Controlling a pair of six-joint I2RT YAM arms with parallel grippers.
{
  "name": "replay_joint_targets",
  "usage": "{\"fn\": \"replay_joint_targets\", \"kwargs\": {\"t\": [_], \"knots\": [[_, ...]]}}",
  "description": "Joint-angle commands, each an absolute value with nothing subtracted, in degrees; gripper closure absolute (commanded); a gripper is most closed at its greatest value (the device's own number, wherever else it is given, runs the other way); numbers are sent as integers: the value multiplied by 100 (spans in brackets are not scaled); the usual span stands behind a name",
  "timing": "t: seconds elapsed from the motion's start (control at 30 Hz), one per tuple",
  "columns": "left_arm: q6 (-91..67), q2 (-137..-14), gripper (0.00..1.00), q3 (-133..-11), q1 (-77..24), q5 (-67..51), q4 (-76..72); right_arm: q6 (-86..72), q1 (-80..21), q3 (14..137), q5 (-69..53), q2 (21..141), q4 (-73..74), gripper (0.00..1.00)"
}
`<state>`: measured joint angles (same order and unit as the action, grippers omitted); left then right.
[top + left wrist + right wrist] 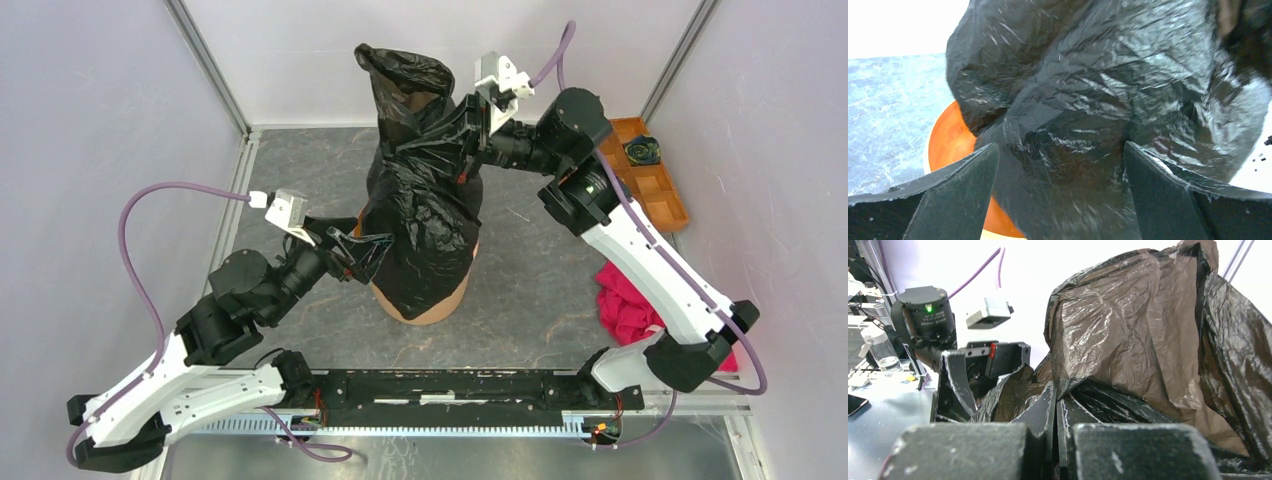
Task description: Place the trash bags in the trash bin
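Observation:
The black trash bag's lower end [411,304] overhangs the trash bin's front rim, so next I pull the bag back within the trash bin's rim and lower it in.
The black trash bag [420,190] is draped over the orange trash bin [452,298] and hides most of it; its top stands up in a peak. My right gripper [470,140] is shut on a fold of the bag's upper right side, with film pinched at the fingertips [1056,390]. My left gripper [362,250] is open at the bag's left side, near the bin's rim. In the left wrist view the bag [1088,100] fills the gap between the spread fingers [965,190], and the bin's orange wall [950,145] shows at left.
A flat orange-brown tray [662,195] with compartments lies at the back right and holds a small black roll [643,150]. A pink-red cloth [625,305] lies beside the right arm. Metal frame posts [215,70] stand at the back corners.

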<state>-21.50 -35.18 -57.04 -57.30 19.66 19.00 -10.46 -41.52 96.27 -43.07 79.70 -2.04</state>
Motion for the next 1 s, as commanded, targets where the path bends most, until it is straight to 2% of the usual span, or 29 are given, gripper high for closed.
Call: {"fn": "replay_joint_targets", "kwargs": {"t": [0.0, 0.07, 0.17, 0.27, 0.4, 0.53, 0.63, 0.73, 0.87, 0.97], "knots": [[-2520, -3608, 0, -5781, -5736, 2336, 1913, -976, -4164, 10442, -4171, 8158, 144, 99], [-2489, -3552, 0, -5892, -5731, 2525, 2101, -1213, -4159, 10113, -3322, 7923, 350, 99], [-2361, -3428, 0, -6009, -5731, 2668, 2238, -1699, -4158, 8756, -2266, 7086, -302, 99], [-2198, -3449, 1, -6113, -5727, 2469, 2262, -1485, -4158, 7910, -1873, 6724, -765, 99], [-2034, -3721, 5, -6309, -5730, 1278, 2176, -1349, -4102, 8462, -1476, 7115, -264, 99], [-2046, -4182, 20, -6502, -5730, 112, 2426, -1571, -4100, 8739, -747, 7293, -72, 99], [-2092, -4559, 24, -6470, -5731, -619, 2604, -1510, -4098, 8809, -264, 7322, 294, 99], [-2131, -4968, 26, -6509, -5731, -291, 2762, -1464, -4096, 8592, -276, 7183, 244, 99], [-2097, -5529, 37, -6423, -5730, 582, 2510, -1230, -4099, 8270, -887, 7112, 42, 99], [-2015, -6121, 36, -6160, -5587, 1322, 2058, -829, -4102, 8149, -1144, 7233, -169, 99]]}}
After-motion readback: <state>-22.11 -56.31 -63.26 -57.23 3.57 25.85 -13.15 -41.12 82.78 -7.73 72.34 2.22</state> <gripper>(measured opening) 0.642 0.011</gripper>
